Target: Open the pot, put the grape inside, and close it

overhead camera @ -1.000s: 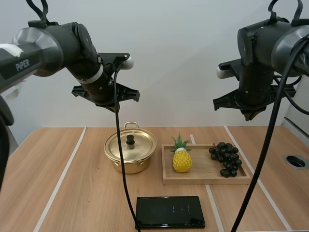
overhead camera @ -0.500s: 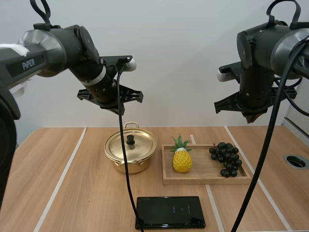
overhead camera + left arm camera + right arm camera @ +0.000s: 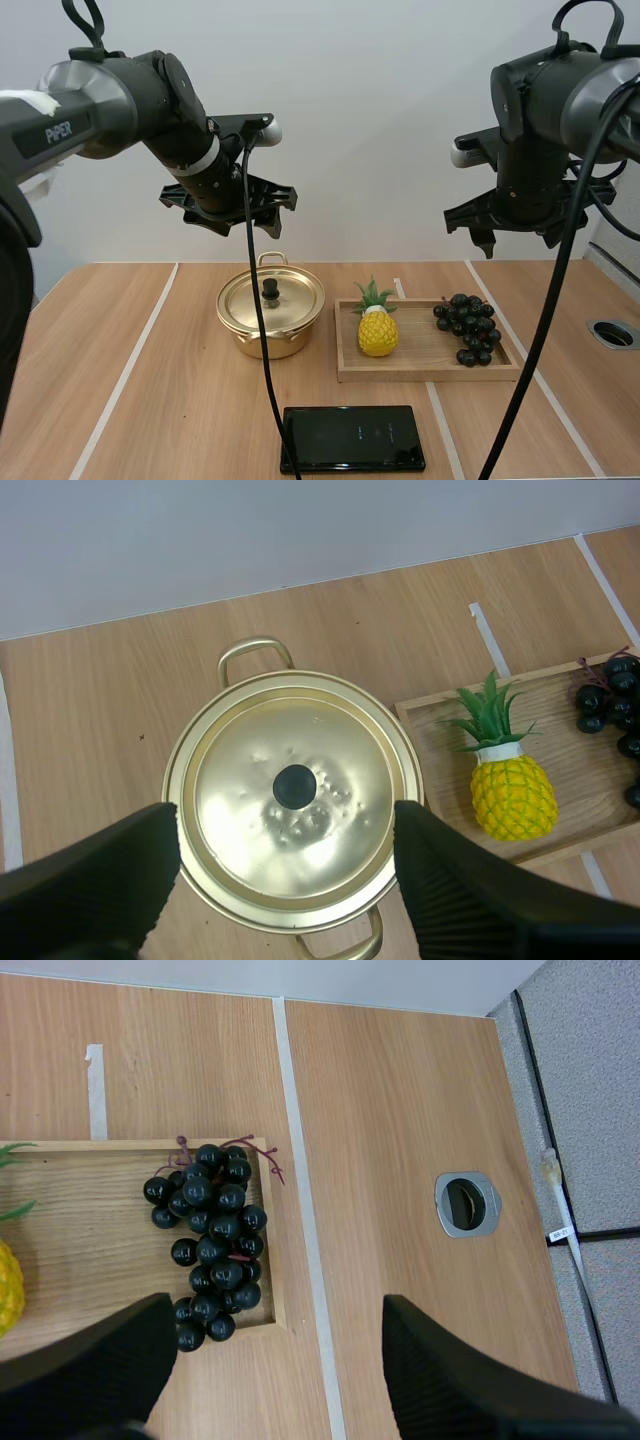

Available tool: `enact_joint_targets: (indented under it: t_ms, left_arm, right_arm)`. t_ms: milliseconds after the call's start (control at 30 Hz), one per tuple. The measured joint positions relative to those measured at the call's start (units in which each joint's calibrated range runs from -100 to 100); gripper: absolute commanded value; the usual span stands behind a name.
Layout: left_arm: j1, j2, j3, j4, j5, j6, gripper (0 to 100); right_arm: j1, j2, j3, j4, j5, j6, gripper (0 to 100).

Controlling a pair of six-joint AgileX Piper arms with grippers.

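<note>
The lid's round rim sits on the golden pot, so the lid will come off and leave the pot standing when the robot raises the lid's knob.
A golden pot stands left of centre on the table, with its lid on and a black knob in the middle of the lid. A bunch of dark grapes lies at the right end of a wooden tray. My left gripper hangs open high above the pot, and its fingers stand wide apart on either side of the lid. High over the tray's right end my right gripper is open too, with the grapes below it. Neither gripper holds anything.
A toy pineapple stands at the left end of the tray. A black tablet lies flat near the table's front edge. A round metal grommet hole sits in the tabletop at the far right.
Both grippers have gone from shut to wide open. The left arm shifted slightly to the right a second ago and has held still since.
</note>
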State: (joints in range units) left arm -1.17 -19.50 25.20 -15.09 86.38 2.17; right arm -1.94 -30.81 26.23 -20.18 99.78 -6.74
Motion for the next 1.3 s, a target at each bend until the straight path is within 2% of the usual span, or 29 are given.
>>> enact_joint_targets:
  t_ms: [200,633,967,1300]
  left_arm:
    - [0.00,0.0,0.0,0.0,-1.8,0.2,100]
    - [0.00,5.3,0.7,-0.2,-0.2,6.5,100]
    - [0.00,11.2,1.1,-5.0,0.4,14.0,100]
    - [0.00,15.1,1.5,-6.0,-5.9,15.0,100]
  right_arm:
    - [0.0,0.0,0.0,0.0,0.0,0.0,100]
    - [0.0,0.0,0.0,0.0,0.0,0.0,100]
    - [0.0,0.0,0.0,0.0,0.0,0.0,100]
    - [0.0,0.0,0.0,0.0,0.0,0.0,100]
